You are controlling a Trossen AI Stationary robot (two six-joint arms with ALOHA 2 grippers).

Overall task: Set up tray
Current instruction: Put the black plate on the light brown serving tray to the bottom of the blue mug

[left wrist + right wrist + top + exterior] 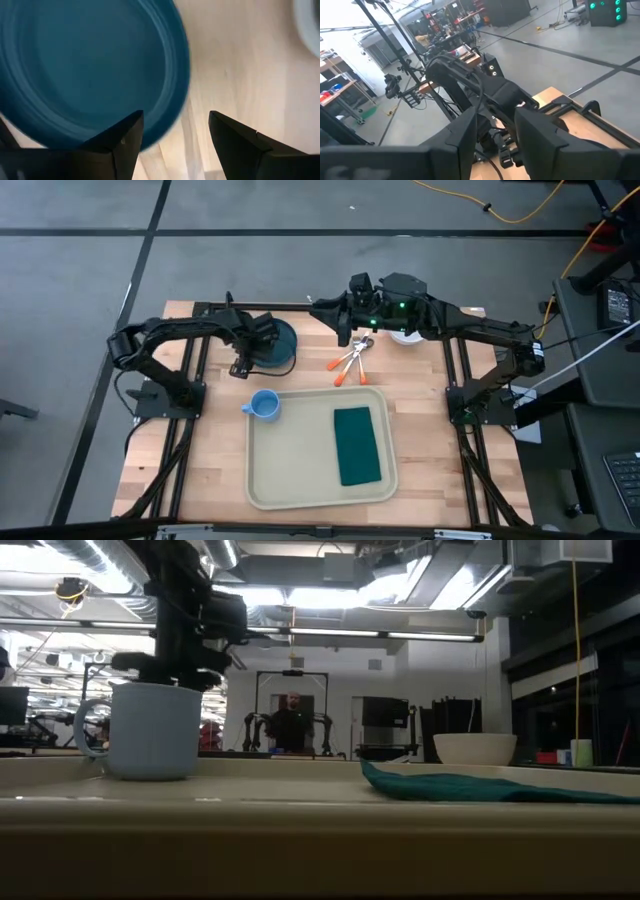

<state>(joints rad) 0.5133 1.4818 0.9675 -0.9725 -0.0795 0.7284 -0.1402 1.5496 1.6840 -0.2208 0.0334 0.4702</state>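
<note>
My left gripper should keep going down until its fingers are on both sides of the dark teal plate's rim [172, 107] and then close, because its open fingers straddle that rim and clear wood [197, 132] is beside it.
The beige tray [300, 470] lies at the table's near middle. A green napkin [357, 445] lies flat in its right half, and a blue mug [263, 406] stands at its far left corner. Beyond the tray, at the far left, a dark teal plate [280, 345] rests on the wood. My left gripper [175, 135] hangs open over the plate's rim [175, 100], pointing down. One finger [120, 145] is above the plate and the other [240, 145] above bare wood. My right gripper [495, 140] is held high at the far middle, level and open, with nothing between its fingers.
Cutlery with orange handles [350, 362] lies on the wood between the plate and a white bowl [405, 337], which is partly under the right arm. In the low view a person [292, 725] stands in the room beyond the table. There is bare wood on both sides of the tray.
</note>
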